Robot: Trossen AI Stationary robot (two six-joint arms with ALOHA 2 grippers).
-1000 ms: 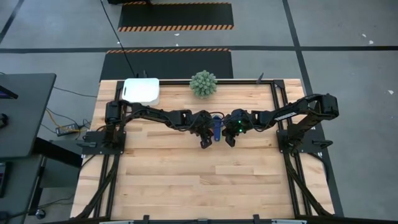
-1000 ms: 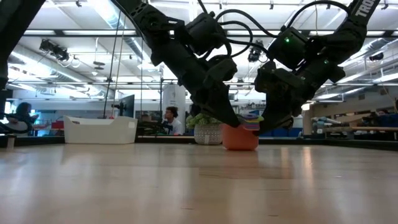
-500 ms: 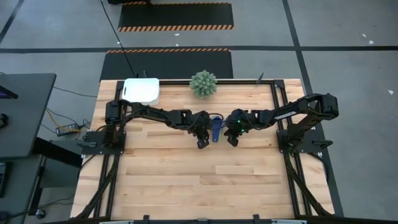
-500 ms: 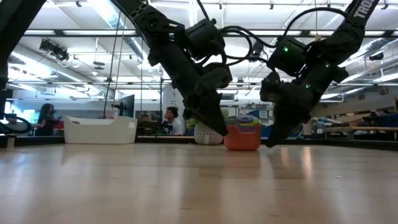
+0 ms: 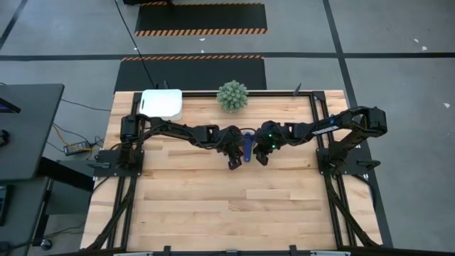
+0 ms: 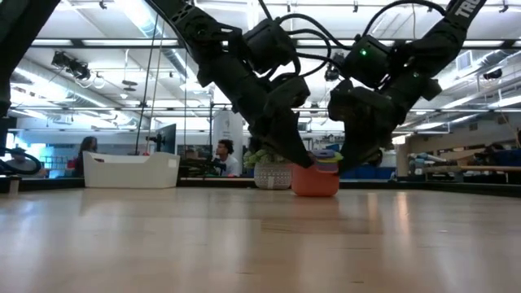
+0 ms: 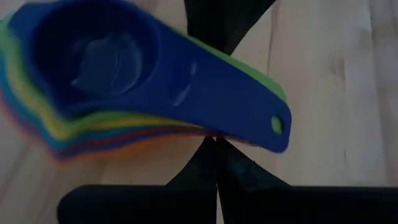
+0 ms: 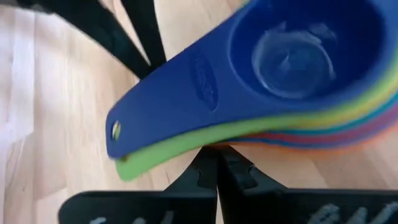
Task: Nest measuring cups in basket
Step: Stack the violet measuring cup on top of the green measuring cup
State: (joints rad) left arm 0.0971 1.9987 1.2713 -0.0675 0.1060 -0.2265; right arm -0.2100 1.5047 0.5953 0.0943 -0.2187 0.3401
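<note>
I should move my right gripper around the handles' tips (image 5: 247,159) and push from my left gripper's side, because the stacked handles (image 5: 247,148) point at the near edge and my right gripper blocks their swing.
The measuring cups (image 5: 247,146) sit nested in one stack at mid-table, blue on top and orange at the bottom (image 6: 315,179). Their handles are fanned out (image 7: 249,112), with a green one showing under the blue (image 8: 155,152). My left gripper (image 5: 233,161) is shut at the stack's left side. My right gripper (image 5: 261,158) is shut at its right side. The white basket (image 5: 162,104) stands apart at the far left of the table and holds no cups. My left gripper (image 7: 216,163) has its shut fingertips against the stacked handles' left edge (image 7: 205,132), slanting down from the table's left; the handles hide the tips. The stack rests on the table. My right gripper (image 8: 217,167) meets the handles' right edge (image 8: 211,142) with shut fingertips, slanting down from the right; the tips are hidden there too.
A green spiky ball plant (image 5: 232,95) in a pot stands at the far edge, just behind the cups. Bare wood lies toward the near edge (image 5: 234,206). People and benches show in the room beyond the table.
Both grippers drew a little away from the stack, left toward the left edge and right toward the right edge. They then came back in against it from both sides. The stack stayed on the table in about the same spot.
</note>
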